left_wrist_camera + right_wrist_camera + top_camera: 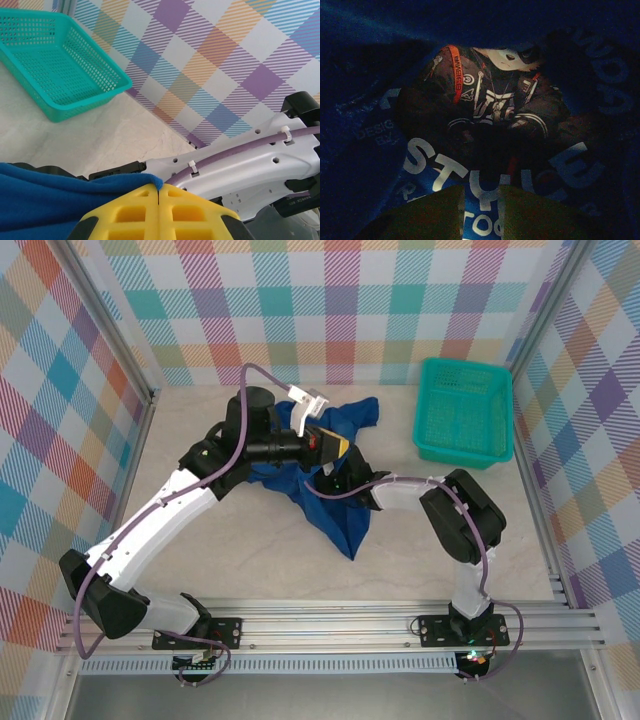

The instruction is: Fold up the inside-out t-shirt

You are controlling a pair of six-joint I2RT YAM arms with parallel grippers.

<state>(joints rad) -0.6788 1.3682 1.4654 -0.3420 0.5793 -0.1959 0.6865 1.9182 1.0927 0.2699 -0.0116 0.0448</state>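
Note:
I should open my right gripper and reach deeper towards the figure print (495, 95), because it sits too shallow inside the t-shirt, at the white lettering (439, 172). My left gripper should keep hold of the t-shirt's edge meanwhile.
The royal-blue inside-out t-shirt (335, 502) lies crumpled mid-table, one part lifted. In the top view my left gripper (338, 447) hovers over its far part. The left wrist view has that gripper (159, 188) with its yellow fingers pressed together, shut on a blue edge of the t-shirt (45, 195). My right arm (405, 490) reaches left, its end buried in the cloth. Inside the dark t-shirt (365, 100), my right gripper (481, 189) stands slightly open, a narrow gap between the jaws. White lettering and a figure print (495, 95) show ahead and in that gap.
A teal mesh basket (464, 410) sits at the back right, also in the left wrist view as the basket (55, 65). Checkered walls enclose the table on three sides. The right arm's white link (240, 165) crosses just beyond my left fingers. Bare tabletop (250, 560) lies in front.

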